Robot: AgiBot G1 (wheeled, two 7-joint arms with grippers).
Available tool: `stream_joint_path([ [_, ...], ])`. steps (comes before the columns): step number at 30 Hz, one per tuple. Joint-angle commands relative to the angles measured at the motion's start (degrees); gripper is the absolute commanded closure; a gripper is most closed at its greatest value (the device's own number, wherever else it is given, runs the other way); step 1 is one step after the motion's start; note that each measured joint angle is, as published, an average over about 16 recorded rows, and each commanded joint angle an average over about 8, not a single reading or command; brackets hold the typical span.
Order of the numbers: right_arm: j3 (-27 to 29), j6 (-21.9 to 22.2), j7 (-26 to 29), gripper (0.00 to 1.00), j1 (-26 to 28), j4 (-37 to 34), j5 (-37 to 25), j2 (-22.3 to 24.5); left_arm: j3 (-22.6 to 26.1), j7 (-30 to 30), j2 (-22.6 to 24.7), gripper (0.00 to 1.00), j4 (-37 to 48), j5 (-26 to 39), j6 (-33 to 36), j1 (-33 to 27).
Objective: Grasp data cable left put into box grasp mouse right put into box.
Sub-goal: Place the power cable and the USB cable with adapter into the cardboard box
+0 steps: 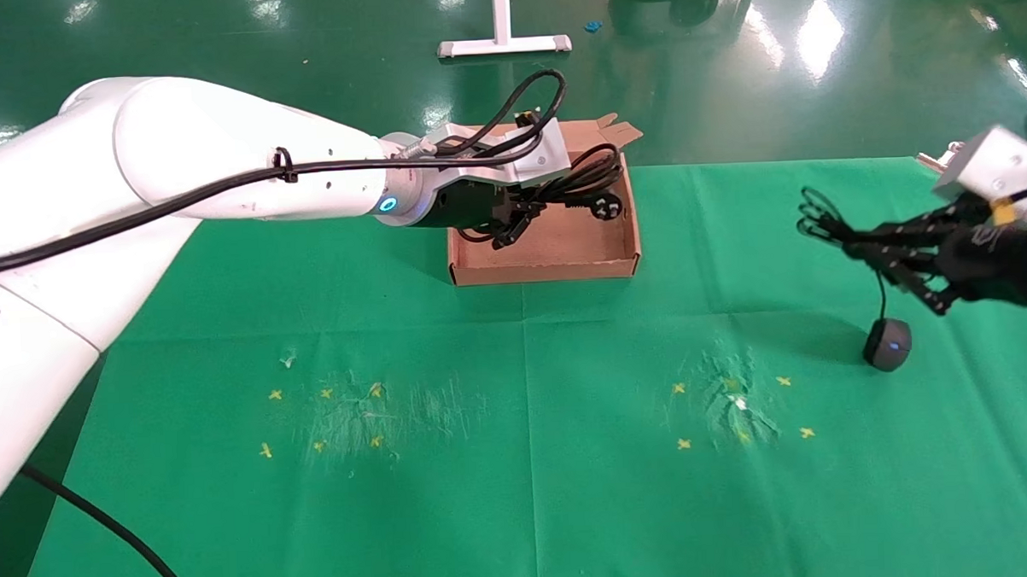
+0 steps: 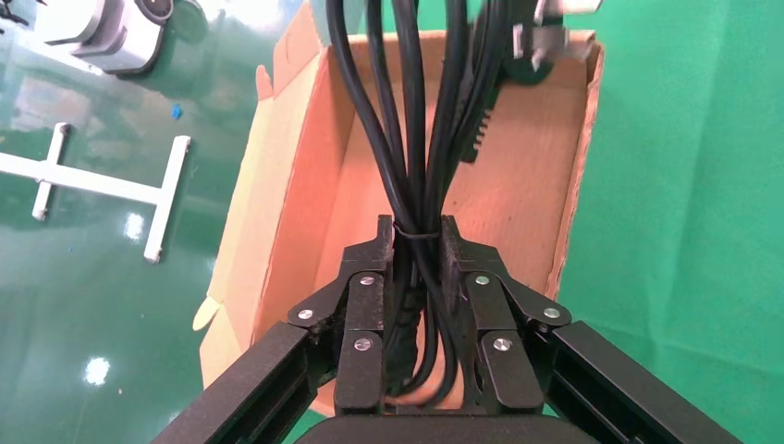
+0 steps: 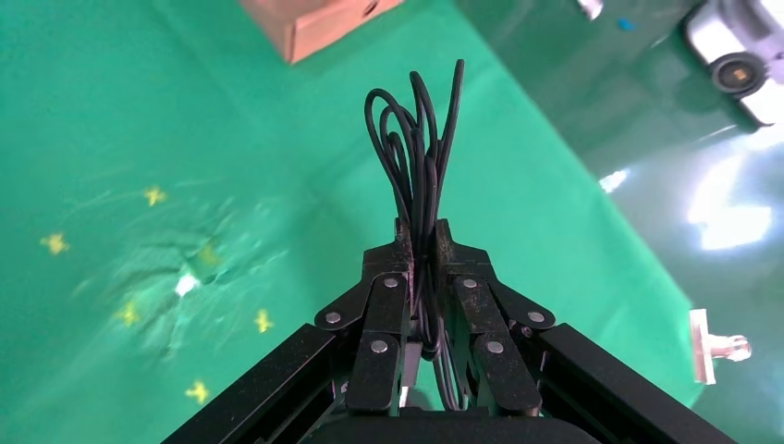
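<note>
My left gripper is in the way at the box with the power cable (image 1: pixel 584 187). It should put the cable inside (image 1: pixel 572 239) and move back before my right gripper brings the mouse.
The brown cardboard box (image 1: pixel 544 272) stands open at the back middle of the green cloth. My left gripper (image 1: pixel 519 213) is over the box, shut on the thick black power cable (image 1: pixel 580 177). Its plug (image 1: pixel 606 205) is up above the box, near the gripper's height. In the left wrist view the gripper (image 2: pixel 418 231) clamps the cable (image 2: pixel 407 129) above the box floor (image 2: pixel 527 194). My right gripper (image 1: pixel 854 247) is at the right, above the cloth, shut on the mouse's thin coiled wire (image 1: pixel 818 216). The black mouse (image 1: pixel 888 344) dangles below it at cloth level. The right wrist view shows the gripper (image 3: pixel 422 231) and the wire loops (image 3: pixel 416 129); the mouse is hidden there.
Yellow cross marks and scuffed patches lie on the cloth at front left (image 1: pixel 347 418) and front right (image 1: pixel 740 409). A white stand (image 1: pixel 503 43) is on the glossy green floor behind the table. The box corner (image 3: pixel 324 23) shows far off in the right wrist view.
</note>
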Motion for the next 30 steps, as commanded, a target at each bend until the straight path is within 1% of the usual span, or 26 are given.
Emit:
stream_joint_path([
  [1, 0.6, 0.4, -0.1, 1.00, 0.2, 0.0, 0.6, 0.5, 1.7, 0.3, 0.0, 0.00, 0.6, -1.7, -0.8, -0.5],
  [5, 1.6, 0.8, -0.8, 1.00, 2.2, 0.0, 1.8, 0.0, 4.0, 0.1, -0.4, 0.00, 3.2, -2.9, -1.2, -2.0],
  [9, 1.9, 1.0, -1.7, 1.00, 4.8, -0.2, 2.1, -1.9, 4.9, -0.6, -1.6, 0.00, 6.7, -3.6, -0.9, -4.0],
  [12, 1.4, 1.1, -2.6, 1.00, 7.1, -0.8, 1.6, -4.4, 4.8, -1.6, -4.0, 0.00, 8.9, -3.7, -0.2, -5.7],
  [15, 0.5, 1.0, -3.6, 1.00, 9.6, -1.8, 0.7, -7.5, 4.6, -3.2, -8.4, 0.00, 9.3, -3.6, 1.5, -7.3],
  [18, -0.7, 0.9, -4.8, 1.00, 12.0, -3.4, -0.3, -11.0, 4.5, -5.3, -13.0, 0.00, 7.5, -3.2, 3.6, -8.3],
  [21, -2.0, 0.7, -6.4, 1.00, 14.2, -5.4, -1.1, -14.7, 4.8, -7.8, -16.3, 0.00, 4.2, -2.5, 5.0, -8.5],
  [30, -7.2, 0.8, -12.7, 1.00, 19.0, -13.3, -4.4, -27.5, 5.8, -15.3, -19.9, 0.00, -5.0, 1.0, 5.2, -7.4],
])
